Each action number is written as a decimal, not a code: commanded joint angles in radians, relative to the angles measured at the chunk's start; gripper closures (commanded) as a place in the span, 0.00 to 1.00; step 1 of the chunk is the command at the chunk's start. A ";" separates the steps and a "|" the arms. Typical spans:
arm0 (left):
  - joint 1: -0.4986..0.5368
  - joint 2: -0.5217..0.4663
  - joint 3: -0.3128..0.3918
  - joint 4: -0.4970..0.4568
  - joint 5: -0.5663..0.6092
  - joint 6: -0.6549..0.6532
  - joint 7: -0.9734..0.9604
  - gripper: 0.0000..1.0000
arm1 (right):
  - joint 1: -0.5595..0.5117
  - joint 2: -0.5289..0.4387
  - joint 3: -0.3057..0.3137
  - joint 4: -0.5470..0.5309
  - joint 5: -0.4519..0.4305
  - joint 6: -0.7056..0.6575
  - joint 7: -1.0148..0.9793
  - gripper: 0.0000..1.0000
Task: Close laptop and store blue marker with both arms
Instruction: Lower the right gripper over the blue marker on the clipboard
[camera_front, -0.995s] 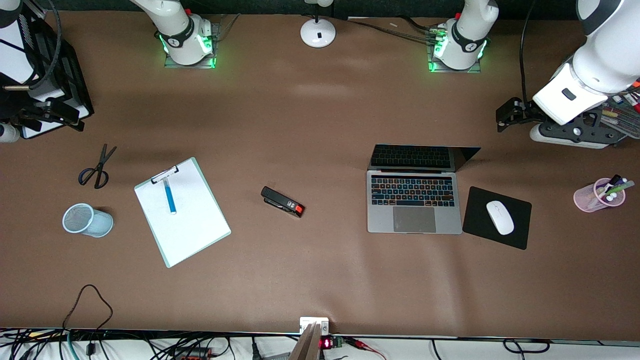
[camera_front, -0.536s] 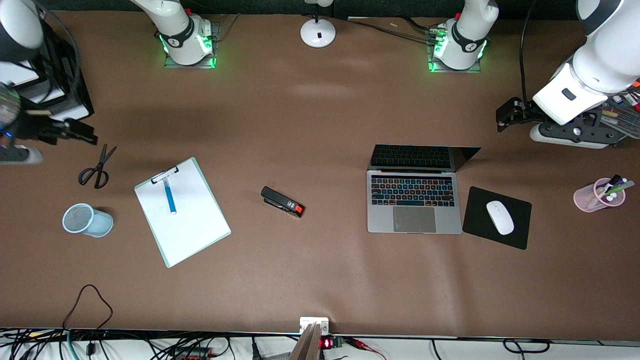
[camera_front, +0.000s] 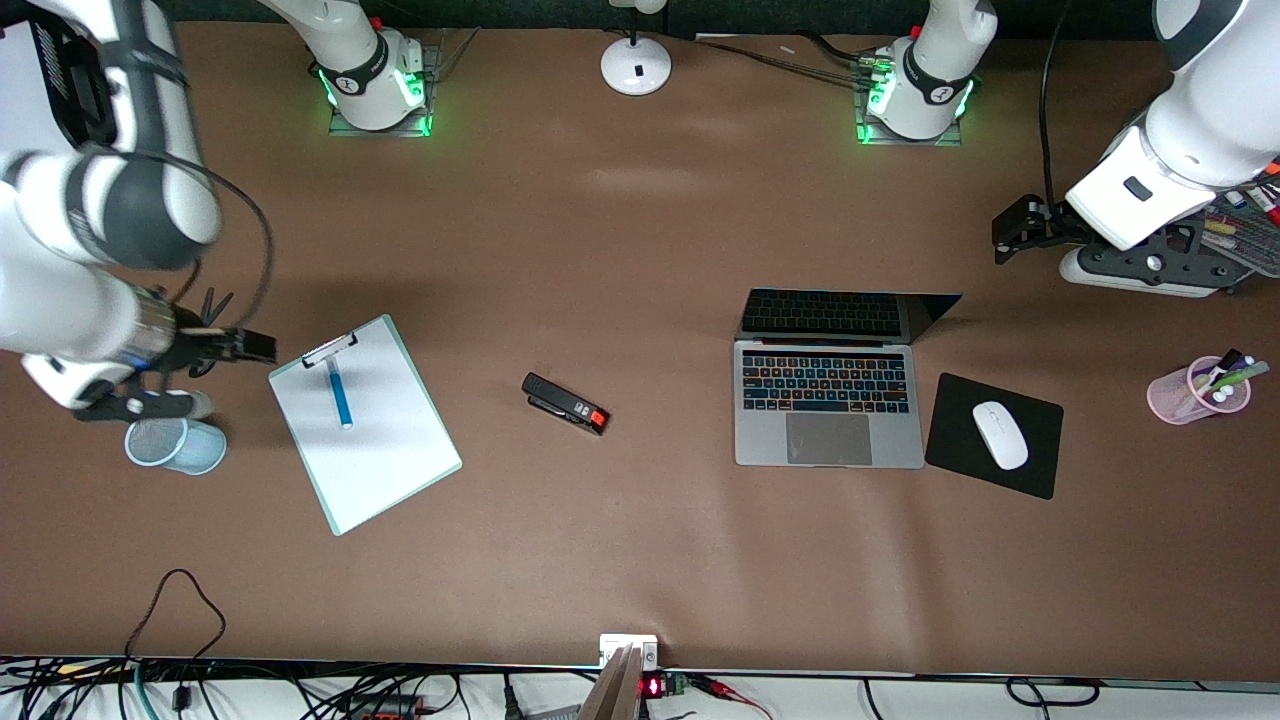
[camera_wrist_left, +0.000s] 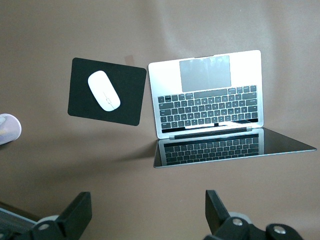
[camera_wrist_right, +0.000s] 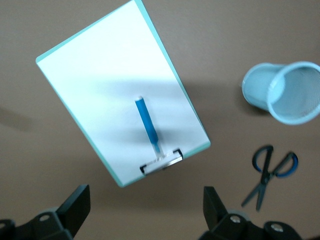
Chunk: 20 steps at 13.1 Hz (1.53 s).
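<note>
My gripper will swing the laptop's dark screen (camera_front: 840, 314) shut when I push, while the laptop's flat-lying base stays put, because a long hinge (camera_front: 823, 344) joins them.
The laptop (camera_front: 828, 405) stands open on the table toward the left arm's end, its dark screen upright; it also shows in the left wrist view (camera_wrist_left: 207, 95). The blue marker (camera_front: 340, 392) lies on a white clipboard (camera_front: 365, 440) toward the right arm's end, and shows in the right wrist view (camera_wrist_right: 147, 125). My right gripper (camera_front: 245, 346) is open and empty, up in the air over the table beside the clipboard's clip; its wrist view (camera_wrist_right: 145, 210) shows bare table between the fingers. My left gripper (camera_front: 1010, 235) is open and empty, waiting; its wrist view (camera_wrist_left: 147, 212) shows the laptop farther off.
A black stapler (camera_front: 565, 403) lies mid-table. A white mouse (camera_front: 1000, 435) sits on a black mouse pad (camera_front: 1040, 470) beside the laptop. A pink cup of markers (camera_front: 1195, 395) stands at the left arm's end. A blue mesh cup (camera_front: 175, 442) stands upright by scissors (camera_wrist_right: 270, 170).
My right arm has swung in from the table's end toward the clipboard and now covers most of the scissors. The left arm has not moved.
</note>
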 joint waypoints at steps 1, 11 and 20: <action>0.005 0.012 -0.003 0.026 0.013 -0.021 0.001 0.00 | 0.017 0.076 -0.002 0.011 -0.029 0.052 0.002 0.00; 0.002 0.041 -0.003 0.028 0.012 -0.055 0.007 0.25 | 0.023 0.272 0.021 -0.001 -0.009 0.278 -0.140 0.00; -0.011 0.040 -0.006 0.029 -0.004 -0.133 0.010 1.00 | -0.003 0.321 0.033 -0.038 0.005 0.367 -0.247 0.17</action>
